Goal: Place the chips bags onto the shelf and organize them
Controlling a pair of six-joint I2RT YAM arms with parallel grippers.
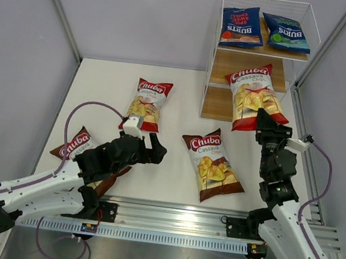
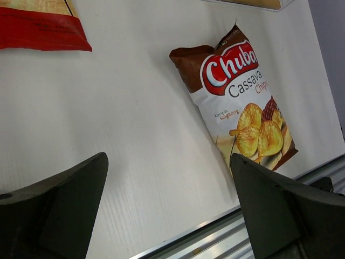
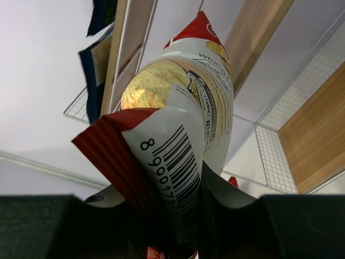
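Observation:
The red-and-white bag's loose top end points at the shelf's empty middle level. My right gripper goes on sliding the bag in until it rests there, and then lets go.
The shelf stands at the back right with two dark-blue Burts bags on its top tier. My right gripper is shut on the bottom edge of a red-and-white Chuba bag and holds it upright in front of the shelf's lower tiers; the right wrist view shows the bag's barcode end pinched between the jaws. My left gripper is open and empty above the table. A second red-and-white bag lies beyond it. A brown Chuba bag lies mid-table. Another brown bag lies partly under the left arm.
White table with a metal rail along the near edge. Grey walls and frame posts close in on the left, the back and the right. The shelf's wire frame and wooden tiers are close ahead of the held bag.

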